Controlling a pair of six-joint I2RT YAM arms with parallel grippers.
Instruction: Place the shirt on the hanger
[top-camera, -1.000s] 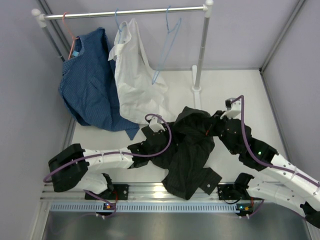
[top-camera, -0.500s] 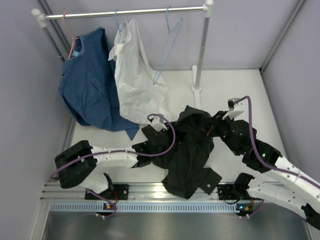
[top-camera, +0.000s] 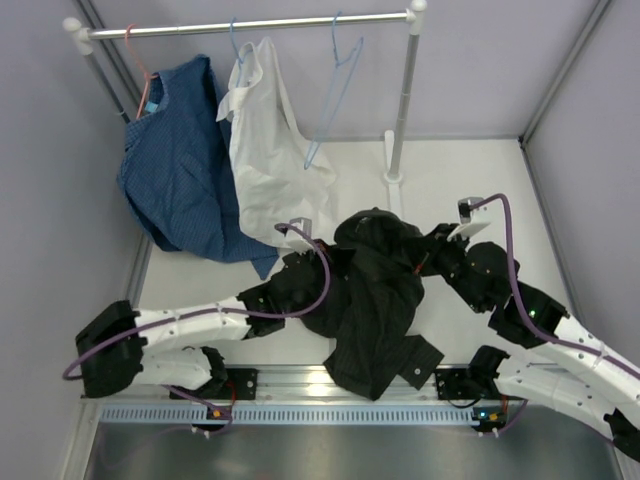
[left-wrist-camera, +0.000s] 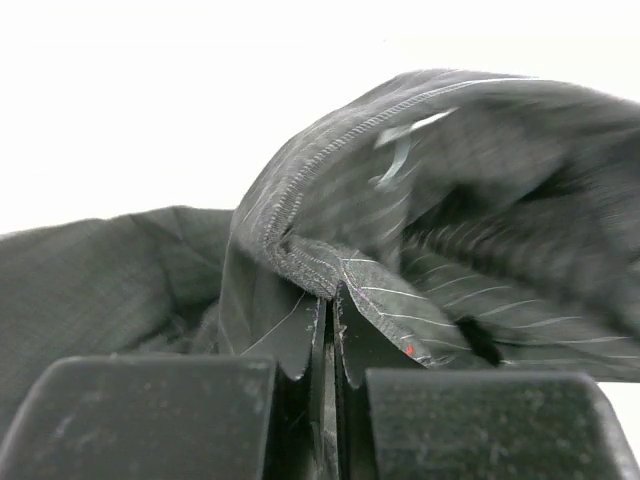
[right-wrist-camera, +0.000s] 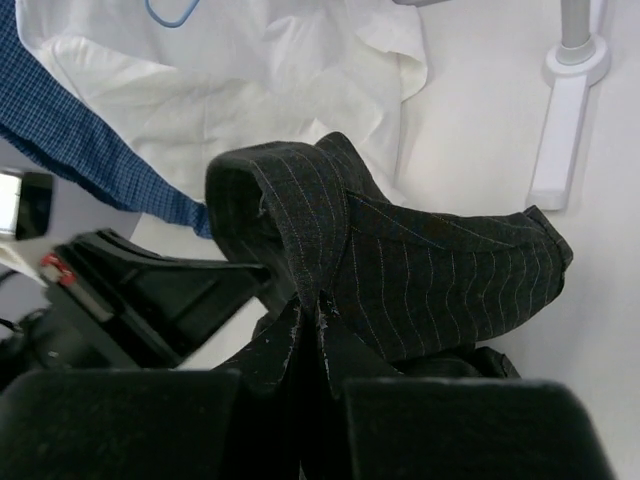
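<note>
The shirt lies crumpled (top-camera: 376, 262) between the robot's grippers, so the left gripper should raise the shirt's seamed fold (left-wrist-camera: 300, 258) away and the right gripper should grab another part of the shirt to stretch it.
The black pinstriped shirt (top-camera: 375, 300) lies crumpled between my two arms, its lower part trailing toward the near edge. My left gripper (top-camera: 328, 268) is shut on a seamed fold at the shirt's left side; in the left wrist view the left gripper (left-wrist-camera: 332, 296) pinches that shirt (left-wrist-camera: 450, 180) edge. On the shirt's right side, my right gripper (top-camera: 425, 262) is also shut. The right wrist view shows the right gripper (right-wrist-camera: 312, 305) clamping a raised fold of the shirt (right-wrist-camera: 430, 280). The light-blue wire hanger (top-camera: 335, 90) hangs bare on the rail, apart from both grippers.
A metal rail (top-camera: 250, 25) spans the back on two posts, the right post's base (top-camera: 392, 180) just behind the shirt. A blue shirt (top-camera: 175, 170) hangs on a pink hanger, a white shirt (top-camera: 265, 160) beside it. Grey walls close in both sides.
My left gripper has closed on the shirt's fold, and the left arm has risen. The shirt's upper bunch has shifted slightly back and left. The right gripper stayed shut.
</note>
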